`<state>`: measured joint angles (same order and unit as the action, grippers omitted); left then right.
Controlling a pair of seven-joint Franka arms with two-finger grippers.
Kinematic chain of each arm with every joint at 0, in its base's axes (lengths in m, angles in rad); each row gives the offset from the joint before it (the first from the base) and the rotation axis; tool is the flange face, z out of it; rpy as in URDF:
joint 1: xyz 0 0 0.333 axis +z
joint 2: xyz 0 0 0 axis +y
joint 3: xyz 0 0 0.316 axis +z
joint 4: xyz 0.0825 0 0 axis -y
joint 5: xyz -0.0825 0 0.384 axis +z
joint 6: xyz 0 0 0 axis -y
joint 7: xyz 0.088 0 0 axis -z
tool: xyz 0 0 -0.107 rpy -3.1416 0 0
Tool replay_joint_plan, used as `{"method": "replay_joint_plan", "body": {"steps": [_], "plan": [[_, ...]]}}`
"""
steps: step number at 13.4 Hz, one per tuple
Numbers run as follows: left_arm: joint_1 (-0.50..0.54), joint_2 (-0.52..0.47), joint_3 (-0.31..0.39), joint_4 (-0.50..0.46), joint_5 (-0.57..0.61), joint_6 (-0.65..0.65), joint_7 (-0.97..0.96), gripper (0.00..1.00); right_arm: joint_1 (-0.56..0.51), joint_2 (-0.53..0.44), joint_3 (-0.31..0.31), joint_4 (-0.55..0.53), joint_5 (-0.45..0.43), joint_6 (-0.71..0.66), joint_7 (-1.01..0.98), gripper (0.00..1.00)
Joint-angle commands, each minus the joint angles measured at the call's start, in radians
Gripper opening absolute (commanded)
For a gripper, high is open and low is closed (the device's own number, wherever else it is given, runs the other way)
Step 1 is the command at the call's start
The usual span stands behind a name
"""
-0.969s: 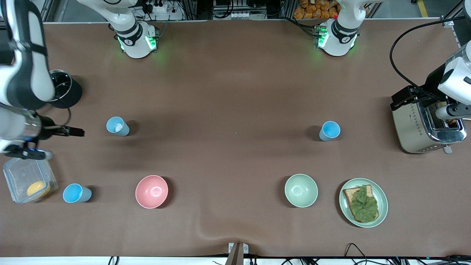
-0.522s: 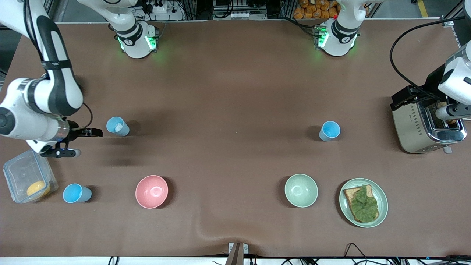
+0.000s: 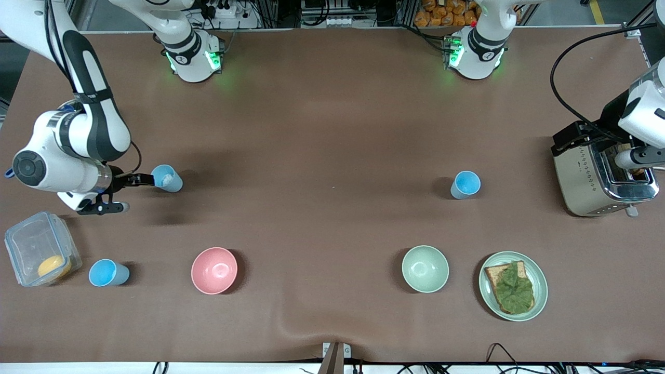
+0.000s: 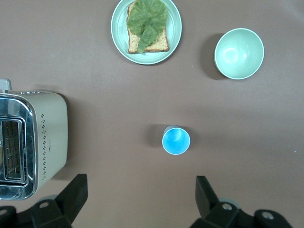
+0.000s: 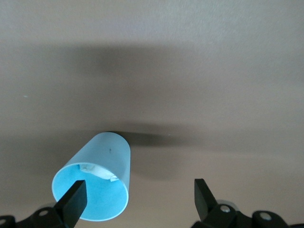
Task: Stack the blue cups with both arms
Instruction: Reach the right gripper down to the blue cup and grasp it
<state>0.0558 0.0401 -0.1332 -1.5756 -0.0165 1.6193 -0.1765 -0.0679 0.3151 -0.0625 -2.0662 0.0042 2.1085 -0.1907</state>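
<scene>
The white scrap (image 5: 99, 171) rests against the inside of the blue cup (image 3: 168, 178), below its rim, so I expect the scrap to come along inside when I carry the cup.
Three blue cups stand upright on the brown table. One cup (image 3: 167, 178) with a white scrap inside is toward the right arm's end. A second cup (image 3: 108, 273) is nearer the front camera, by a clear box. The third cup (image 3: 465, 184) stands toward the left arm's end. My right gripper (image 3: 136, 193) is open and level with the first cup (image 5: 107, 161). One finger (image 5: 73, 199) is at its rim and the cup is not between the fingers. My left gripper (image 4: 141, 197) hangs open and high near the toaster, looking down on the third cup (image 4: 176, 140).
A pink bowl (image 3: 214, 270) and a pale green bowl (image 3: 425, 268) sit nearer the front camera. Beside the green bowl is a plate (image 3: 540, 291) with toast and lettuce. A toaster (image 3: 587, 182) stands at the left arm's end. A clear box (image 3: 31, 244) holds something yellow.
My right arm has lowered its open gripper and moved it a little toward the first cup, from near it to right at its rim. The left arm has not moved.
</scene>
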Motion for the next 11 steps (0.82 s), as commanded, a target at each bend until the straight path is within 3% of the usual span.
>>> {"method": "replay_joint_plan", "body": {"steps": [1,4,5,6,7,8,9,11], "plan": [[0.004,-0.005,-0.003,-0.001,-0.003,0.007,-0.015,1.00,-0.018,0.022,0.013,-0.012,0.017,0.015,-0.024,1.00],[0.004,-0.005,-0.003,-0.001,-0.003,0.007,-0.015,1.00,-0.012,0.045,0.013,-0.014,0.040,0.008,-0.026,1.00],[0.004,-0.005,-0.003,-0.003,-0.002,0.007,-0.015,1.00,-0.009,0.045,0.013,-0.012,0.042,0.004,-0.026,0.90],[0.004,-0.005,-0.003,-0.001,-0.003,0.007,-0.015,1.00,-0.007,0.048,0.015,-0.012,0.043,0.004,-0.026,0.67],[0.004,-0.005,-0.003,-0.001,-0.002,0.007,-0.015,1.00,0.006,0.054,0.015,-0.012,0.043,-0.010,-0.024,0.37],[0.004,-0.005,-0.003,-0.003,-0.002,0.007,-0.015,1.00,0.013,0.059,0.015,-0.012,0.043,-0.021,-0.024,0.13],[0.004,-0.005,-0.002,-0.003,-0.003,0.007,-0.015,1.00,0.017,0.059,0.015,-0.011,0.045,-0.024,-0.024,0.00],[0.006,-0.005,-0.002,-0.003,-0.002,0.007,-0.015,1.00,0.014,0.061,0.015,-0.005,0.045,-0.024,-0.019,0.00]]}}
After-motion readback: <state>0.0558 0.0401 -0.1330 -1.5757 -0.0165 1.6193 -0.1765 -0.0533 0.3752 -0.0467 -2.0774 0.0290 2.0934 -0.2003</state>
